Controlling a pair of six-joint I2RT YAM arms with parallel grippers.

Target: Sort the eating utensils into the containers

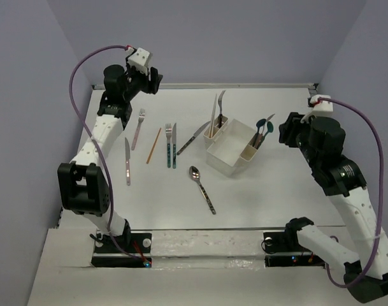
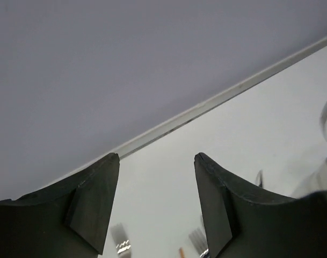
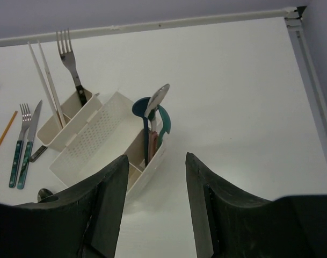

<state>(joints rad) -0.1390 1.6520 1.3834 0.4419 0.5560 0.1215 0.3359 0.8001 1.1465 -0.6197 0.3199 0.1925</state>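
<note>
The orange chopstick (image 1: 157, 137) lies apart from the pink fork and teal fork, so I go on lowering my left gripper before I close it on the chopstick's middle (image 1: 154, 146).
The white caddy (image 1: 234, 152) stands right of the table's middle. Its left slot holds a fork and white chopsticks (image 1: 216, 115). Its right slot holds teal spoons (image 1: 264, 129). To its left lie a pink fork (image 1: 138, 127), a pink knife (image 1: 127, 161), an orange chopstick (image 1: 154, 145), a teal fork (image 1: 169, 145), a teal knife (image 1: 174, 146), a dark knife (image 1: 192, 138) and a patterned spoon (image 1: 202, 188). My left gripper (image 1: 154, 81) (image 2: 157, 177) is open and empty, raised at the back left. My right gripper (image 1: 286, 127) (image 3: 155, 172) is open and empty, just right of the caddy (image 3: 88, 145).
The back wall meets the table along a white strip (image 1: 200, 85). The table's right edge has a metal rail (image 3: 313, 91). The left side wall stands close to the left arm (image 1: 95, 140).
</note>
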